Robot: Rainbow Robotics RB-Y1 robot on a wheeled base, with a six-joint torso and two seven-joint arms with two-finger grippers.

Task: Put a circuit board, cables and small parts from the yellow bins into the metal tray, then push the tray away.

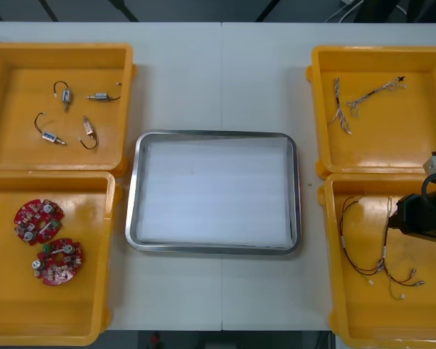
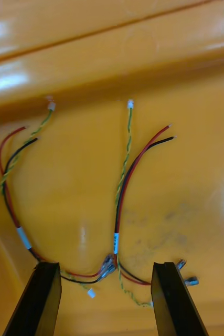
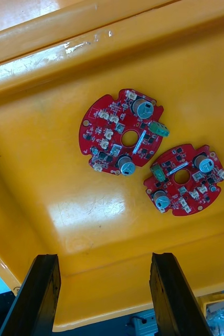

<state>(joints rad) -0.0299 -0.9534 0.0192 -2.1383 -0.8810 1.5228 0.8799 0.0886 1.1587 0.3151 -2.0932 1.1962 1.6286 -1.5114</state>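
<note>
The neighbour's metal ends only rest against the red and black cable (image 1: pixel 386 241). That cable should come free of its neighbour when I lift it.
Two round red circuit boards (image 1: pixel 38 220) (image 1: pixel 58 261) lie in the near left yellow bin (image 1: pixel 94 305). In the left wrist view both boards (image 3: pixel 122 131) (image 3: pixel 185 178) lie beyond my left gripper (image 3: pixel 105 296), which hovers open above the bin floor. Red, black and yellow cables (image 1: pixel 363 247) lie in the near right yellow bin (image 1: pixel 336 291). My right arm (image 1: pixel 424 215) hangs over that bin. My right gripper (image 2: pixel 105 299) is open above the cables (image 2: pixel 123 194), which lie on the bin floor well below its fingers. The metal tray (image 1: pixel 134 189) holds nothing.
The far left yellow bin (image 1: pixel 123 65) holds several small metal parts (image 1: pixel 65 94). Twisted blue and white cables (image 1: pixel 363 98) lie in the far right yellow bin (image 1: pixel 320 80). Bare table lies beyond the tray (image 1: pixel 218 73).
</note>
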